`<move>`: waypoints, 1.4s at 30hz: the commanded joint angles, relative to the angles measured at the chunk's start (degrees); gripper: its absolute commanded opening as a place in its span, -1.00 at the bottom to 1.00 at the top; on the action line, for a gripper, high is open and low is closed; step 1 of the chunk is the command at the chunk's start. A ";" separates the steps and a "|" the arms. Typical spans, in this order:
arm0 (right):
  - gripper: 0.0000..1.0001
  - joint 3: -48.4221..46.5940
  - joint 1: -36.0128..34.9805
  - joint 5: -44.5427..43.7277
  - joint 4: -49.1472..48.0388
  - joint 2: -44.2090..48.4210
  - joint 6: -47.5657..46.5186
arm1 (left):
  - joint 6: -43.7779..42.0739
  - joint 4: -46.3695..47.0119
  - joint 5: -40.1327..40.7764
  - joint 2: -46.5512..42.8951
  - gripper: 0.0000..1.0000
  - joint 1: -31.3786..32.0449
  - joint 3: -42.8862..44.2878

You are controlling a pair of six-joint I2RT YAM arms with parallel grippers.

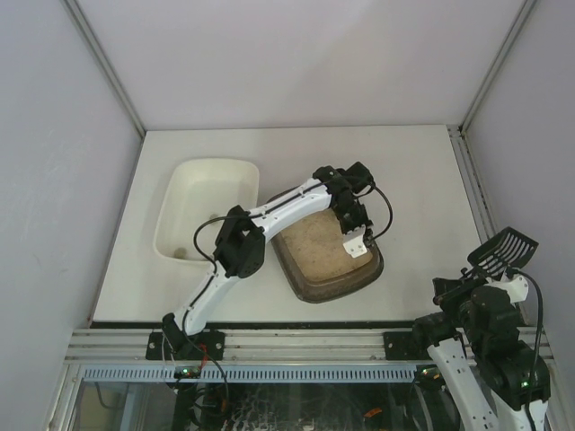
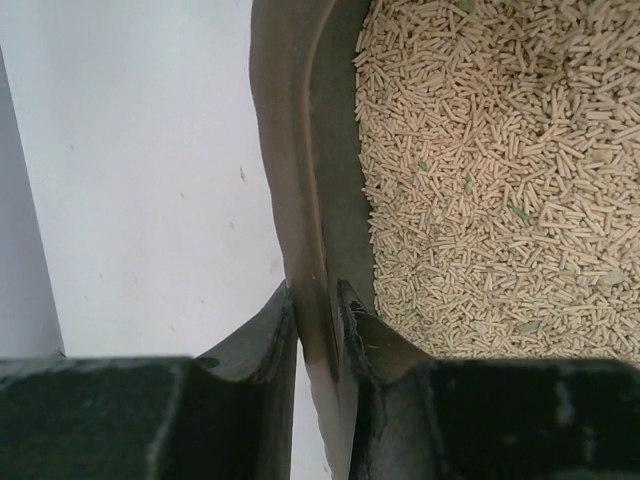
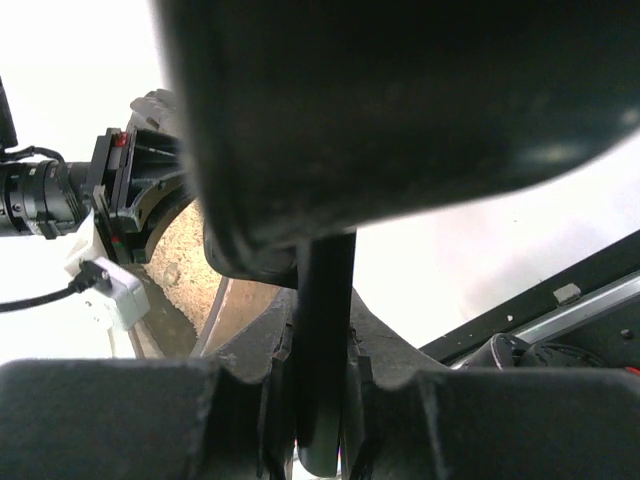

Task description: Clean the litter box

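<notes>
I should keep pulling toward the open table (image 1: 420,220) by the scoop until the litter box is clear of the tray, because my left gripper's fingers are on both sides of the litter box rim (image 2: 304,225).
The dark brown litter box (image 1: 310,285) with pale beige pellets sits mid-table, turned at an angle. My left gripper (image 1: 355,218) reaches over its far right rim. In the left wrist view the gripper (image 2: 318,300) is shut on the litter box rim (image 2: 300,180), one finger outside, one inside beside the pellets (image 2: 500,180). My right gripper (image 1: 481,280) is at the near right edge, shut on the handle (image 3: 322,330) of the black slotted scoop (image 1: 501,250), held up off the table. The scoop covers much of the upper part of the right wrist view.
A white rectangular tray (image 1: 207,208) stands left of the litter box, touching or nearly touching it, with small dark bits in its near corner. The table's metal front rail (image 1: 296,341) runs along the near edge. Grey walls enclose the table.
</notes>
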State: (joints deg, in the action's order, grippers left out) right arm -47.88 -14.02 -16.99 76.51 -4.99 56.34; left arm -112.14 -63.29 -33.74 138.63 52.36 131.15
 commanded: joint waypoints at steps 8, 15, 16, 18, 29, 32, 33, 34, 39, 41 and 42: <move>-1.00 -1.54 -3.14 -6.68 2.40 1.48 5.73 | -22.89 2.64 -4.32 2.39 -1.00 1.51 6.23; -1.00 -1.52 -3.88 -8.25 3.00 2.27 7.63 | -26.86 5.50 -5.74 4.01 -1.00 2.61 6.33; -1.00 -1.47 -3.88 -8.36 3.10 2.24 7.80 | -27.63 5.47 -5.97 4.02 -1.00 2.80 6.08; -1.00 -1.61 -3.98 -8.49 3.31 2.27 8.14 | -29.78 5.31 -6.29 3.88 -1.00 2.92 5.39; -1.00 -2.12 -4.82 -10.13 5.23 3.12 11.00 | -40.62 0.99 -7.05 3.05 -1.00 3.60 3.58; -1.00 -2.37 -5.25 -10.50 6.45 3.94 12.58 | -41.32 0.64 -7.99 0.70 -1.00 4.09 0.71; -1.00 -2.52 -5.45 -10.61 6.77 4.14 13.02 | -41.40 0.70 -8.61 -0.01 -1.00 4.33 -0.20; -1.00 -2.63 -5.71 -10.78 7.10 4.46 13.47 | -41.43 0.62 -9.37 -0.80 -1.00 4.57 -1.06; -1.00 -4.13 -6.83 -12.65 8.81 4.99 15.02 | -40.74 0.25 -12.22 -3.59 -0.95 5.78 -3.13; -1.00 -5.27 -7.14 -13.29 9.30 5.02 15.35 | -39.90 -0.94 -13.15 -4.36 -0.77 6.21 -2.56; -1.00 -5.82 -7.30 -13.73 9.47 4.95 15.26 | -39.38 -1.33 -13.65 -4.86 -0.67 6.52 -2.42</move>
State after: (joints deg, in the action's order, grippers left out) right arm -50.57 -20.49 -27.62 85.23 -0.47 69.95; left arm -118.28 -60.90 -39.83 139.06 55.59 129.69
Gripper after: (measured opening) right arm 0.138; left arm 0.205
